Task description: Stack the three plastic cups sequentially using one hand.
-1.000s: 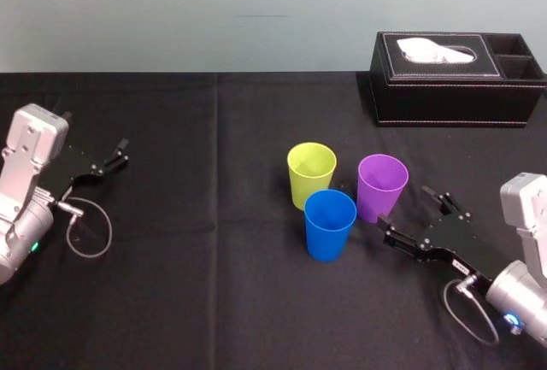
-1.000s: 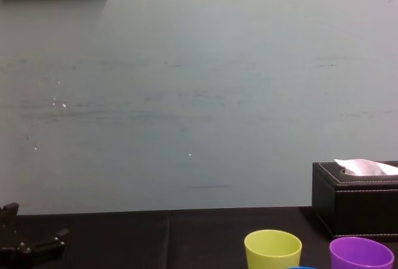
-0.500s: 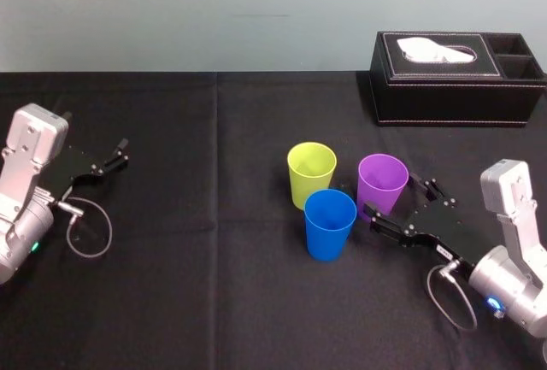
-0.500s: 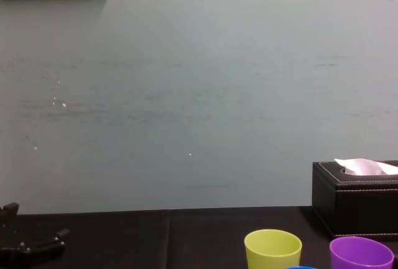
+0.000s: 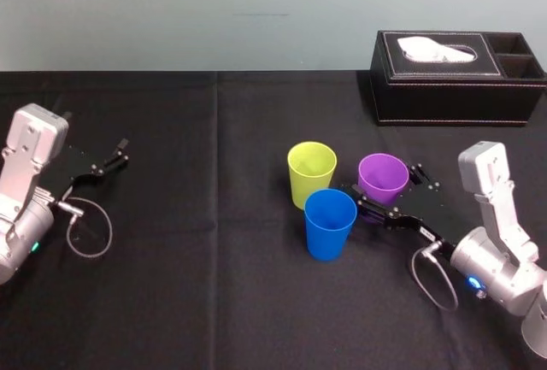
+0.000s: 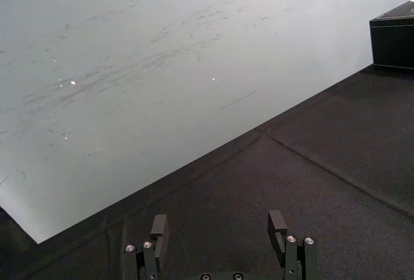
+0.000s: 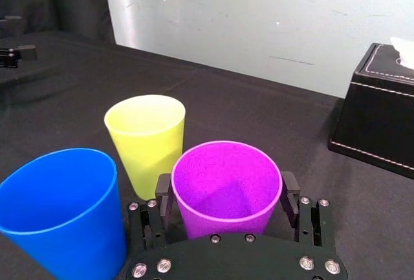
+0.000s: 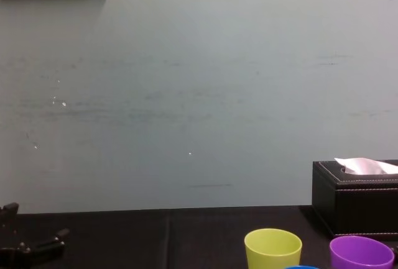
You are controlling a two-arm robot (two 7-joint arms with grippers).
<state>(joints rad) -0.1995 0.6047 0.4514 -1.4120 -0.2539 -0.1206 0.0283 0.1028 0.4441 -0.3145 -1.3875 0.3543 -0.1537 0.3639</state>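
Observation:
The yellow-green cup gets narrower from its opening [image 7: 145,121], so the purple cup [image 7: 226,188] will sink in until only the purple cup's top part shows when the robot lowers it.
Three plastic cups stand upright and close together on the black cloth: yellow-green [image 5: 311,172], purple [image 5: 382,179] and blue [image 5: 330,223], the blue one nearest me. My right gripper [image 5: 388,190] is open, with a finger on each side of the purple cup low on its wall. In the right wrist view the purple cup [image 7: 226,176] sits between the fingers [image 7: 163,194], the blue cup [image 7: 61,205] and yellow-green cup [image 7: 145,134] beside it. My left gripper [image 5: 111,163] rests open far to the left, nothing in it [image 6: 218,228].
A black tissue box [image 5: 457,79] with a white tissue stands at the back right, behind the cups. The black cloth [image 5: 197,284] covers the table up to a pale wall. A grey cable loops beside my left arm [image 5: 85,233].
My right gripper has moved forward and left from the table's right side until its fingers straddle the purple cup. The cups and the left arm have not moved.

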